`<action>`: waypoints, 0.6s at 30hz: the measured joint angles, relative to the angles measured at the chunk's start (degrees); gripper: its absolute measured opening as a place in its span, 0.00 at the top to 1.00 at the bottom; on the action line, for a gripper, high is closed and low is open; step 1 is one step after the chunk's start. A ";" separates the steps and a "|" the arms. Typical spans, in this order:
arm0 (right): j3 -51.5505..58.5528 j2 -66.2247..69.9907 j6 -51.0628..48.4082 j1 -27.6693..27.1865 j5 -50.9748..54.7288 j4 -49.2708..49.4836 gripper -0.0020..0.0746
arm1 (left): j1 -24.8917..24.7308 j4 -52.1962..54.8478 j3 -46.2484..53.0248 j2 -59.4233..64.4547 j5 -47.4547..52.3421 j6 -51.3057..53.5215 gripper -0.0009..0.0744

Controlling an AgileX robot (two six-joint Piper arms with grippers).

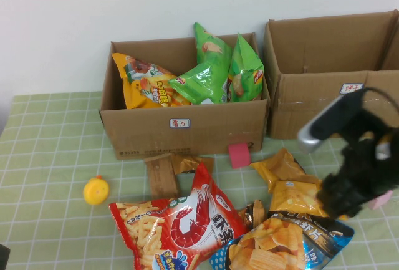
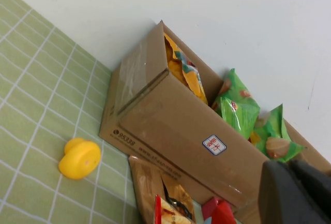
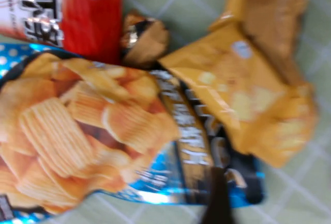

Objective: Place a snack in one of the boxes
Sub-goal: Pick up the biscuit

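Note:
I keep moving my right gripper down and close it on the yellow snack bag (image 1: 297,199), which is on top of the blue bag's dark end (image 1: 312,220).
Loose snacks lie on the table in front of the left box (image 1: 143,134): a red shrimp-chip bag (image 1: 171,226), a blue shrimp-chip bag (image 1: 280,245) and a yellow snack bag (image 1: 293,196). The left box holds an orange bag (image 1: 146,83) and green bags (image 1: 212,67). The right box (image 1: 312,105) looks empty. My right gripper (image 1: 340,204) hangs low over the yellow bag (image 3: 243,89) and the blue bag (image 3: 77,131). My left gripper (image 2: 295,182) is shut and empty, off to the left of the left box (image 2: 170,125).
A yellow toy duck (image 1: 96,190) sits left of the snacks. A pink block (image 1: 239,155) and small brown packs (image 1: 161,175) lie against the left box's front. Another yellow bag (image 1: 277,167) lies behind the first. A white wall stands behind the boxes.

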 joint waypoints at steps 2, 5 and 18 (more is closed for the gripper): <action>-2.71 4.90 0.00 0.00 1.58 1.04 0.26 | 0.00 -0.33 0.00 0.00 0.20 0.00 0.99; -6.63 11.51 0.00 0.00 2.89 1.66 0.18 | 0.00 -0.69 0.00 0.00 0.20 0.00 0.99; -19.10 29.91 -1.86 0.00 5.36 1.78 0.15 | 0.00 -1.48 0.00 0.00 2.35 0.00 0.99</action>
